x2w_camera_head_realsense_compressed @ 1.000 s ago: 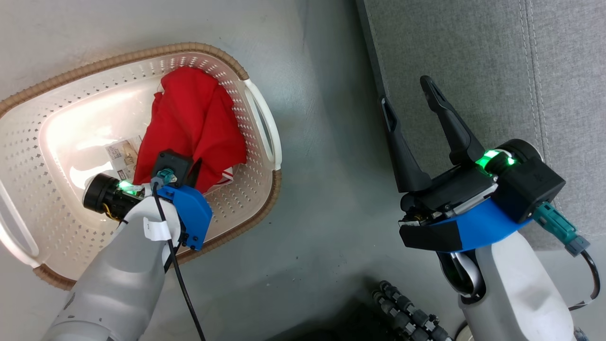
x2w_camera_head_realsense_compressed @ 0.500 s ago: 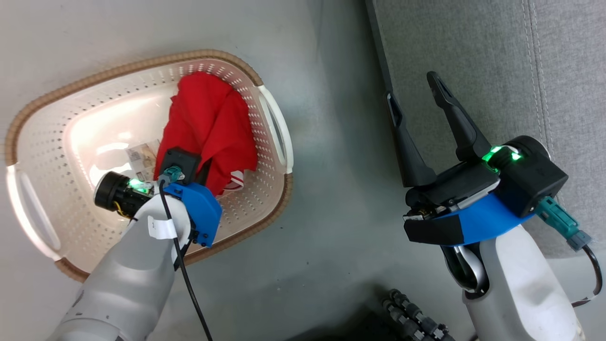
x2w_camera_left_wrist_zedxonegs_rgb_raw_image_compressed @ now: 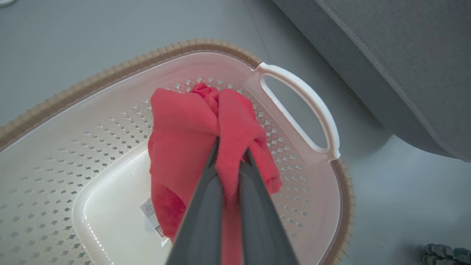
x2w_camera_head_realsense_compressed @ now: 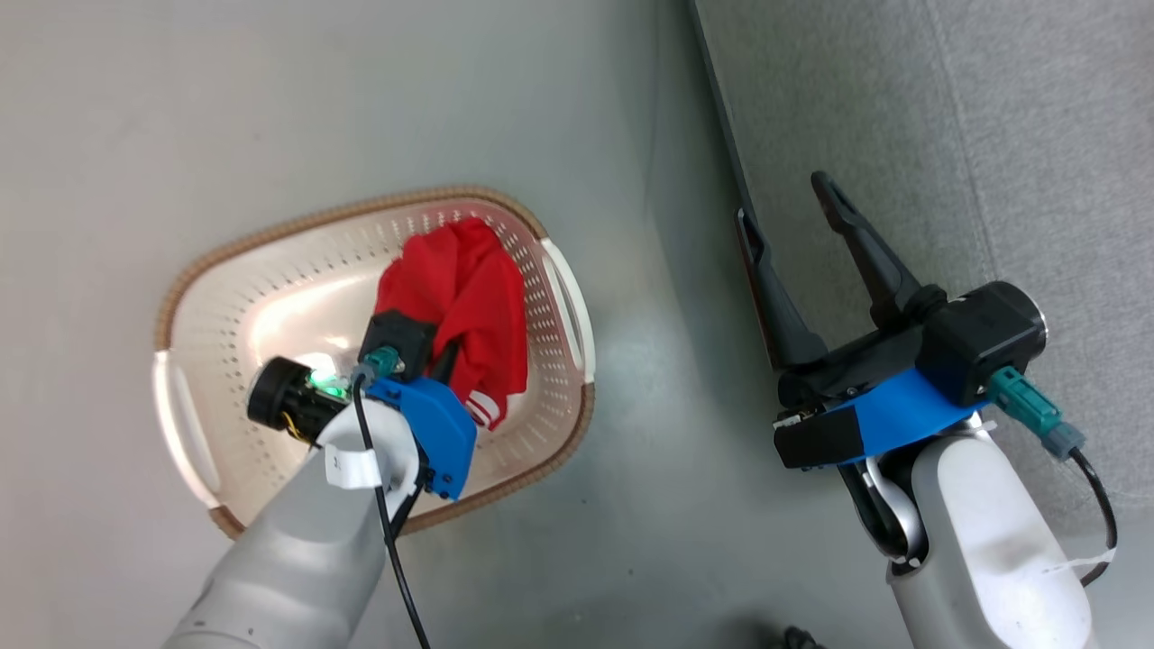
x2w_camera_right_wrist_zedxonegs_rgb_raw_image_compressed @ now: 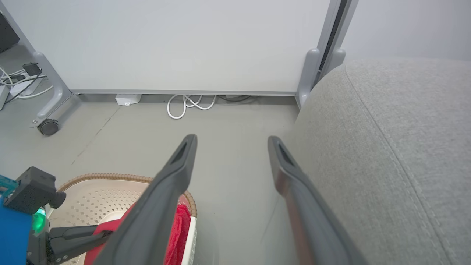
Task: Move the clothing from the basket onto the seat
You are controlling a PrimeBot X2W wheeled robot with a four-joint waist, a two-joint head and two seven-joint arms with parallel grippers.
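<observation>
The basket's clear cream bottom [x2w_camera_head_realsense_compressed: 306, 315] can be seen next to the bunched red clothing [x2w_camera_head_realsense_compressed: 465, 303], so the robot should expect the basket to be empty when it lifts that clothing out to the seat.
The red clothing [x2w_camera_head_realsense_compressed: 460, 288] hangs bunched inside the cream basket [x2w_camera_head_realsense_compressed: 361, 205], against its right wall. My left gripper [x2w_camera_left_wrist_zedxonegs_rgb_raw_image_compressed: 232, 151] is shut on a fold of that clothing [x2w_camera_left_wrist_zedxonegs_rgb_raw_image_compressed: 184, 140], with fabric pinched between its two fingers above the basket [x2w_camera_left_wrist_zedxonegs_rgb_raw_image_compressed: 110, 71] floor. In the head view my left gripper [x2w_camera_head_realsense_compressed: 442, 361] is mostly hidden behind its wrist. My right gripper [x2w_camera_head_realsense_compressed: 782, 200] stands open and holds nothing, over the left edge of the grey seat [x2w_camera_head_realsense_compressed: 947, 135]. In the right wrist view its fingers [x2w_camera_right_wrist_zedxonegs_rgb_raw_image_compressed: 232, 139] spread over the floor beside the seat [x2w_camera_right_wrist_zedxonegs_rgb_raw_image_compressed: 386, 147].
A strip of grey floor [x2w_camera_head_realsense_compressed: 658, 406] separates basket and seat. A white partition [x2w_camera_right_wrist_zedxonegs_rgb_raw_image_compressed: 184, 44] on a caster foot [x2w_camera_right_wrist_zedxonegs_rgb_raw_image_compressed: 48, 127] stands beyond, with white cables [x2w_camera_right_wrist_zedxonegs_rgb_raw_image_compressed: 189, 105] at its base. A dark roller wheel of my base stands on the floor nearby.
The head camera has moved, so the basket now looks smaller and sits lower and further right. The clothing looks more gathered and drawn up in my left gripper. My right gripper stays open.
</observation>
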